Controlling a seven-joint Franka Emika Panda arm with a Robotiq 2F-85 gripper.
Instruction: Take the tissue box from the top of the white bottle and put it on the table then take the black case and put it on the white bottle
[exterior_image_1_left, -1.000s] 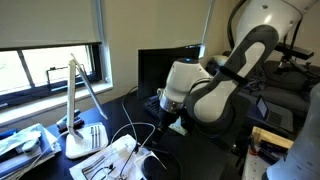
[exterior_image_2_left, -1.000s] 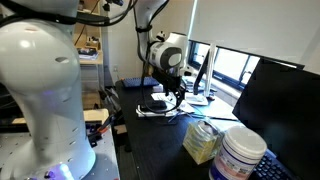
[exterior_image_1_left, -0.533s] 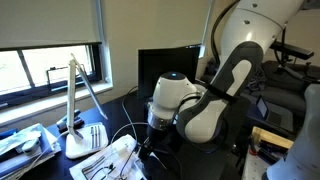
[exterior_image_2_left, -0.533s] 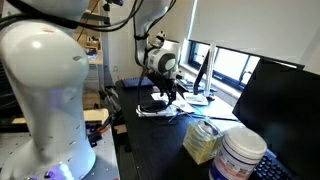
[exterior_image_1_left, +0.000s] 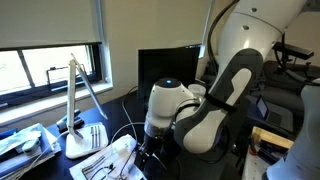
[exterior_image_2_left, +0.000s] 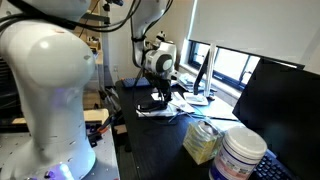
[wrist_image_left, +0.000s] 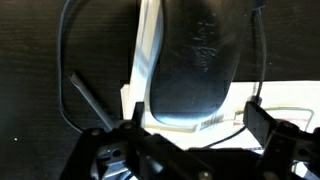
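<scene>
My gripper should keep going down until my open fingers, now astride the black case's narrow near end (wrist_image_left: 186, 104), are on either side of its sides (wrist_image_left: 155, 85). Then it should close.
The black case (wrist_image_left: 195, 60) fills the wrist view, a smooth dark oval lying on white papers. My gripper (wrist_image_left: 195, 118) is open, one finger on each side of the case's near end, not closed on it. In an exterior view the gripper (exterior_image_2_left: 162, 95) hangs low just over the case (exterior_image_2_left: 152, 106) on the black table (exterior_image_2_left: 150, 140). The cream tissue box (exterior_image_2_left: 203, 140) stands on the table beside the white bottle (exterior_image_2_left: 243, 155), whose white lid is on. In an exterior view the gripper (exterior_image_1_left: 148, 148) is low over the desk and the arm hides the case.
A white desk lamp (exterior_image_1_left: 78, 110) and loose papers (exterior_image_1_left: 110, 160) with cables lie beside the gripper. A black monitor (exterior_image_1_left: 165, 65) stands behind the arm. The same monitor (exterior_image_2_left: 285, 110) rises right behind the bottle. A cable (wrist_image_left: 85, 100) loops left of the case.
The arm has come down and moved toward the papers, bringing the open gripper low around the black case. The tissue box and bottle have not moved.
</scene>
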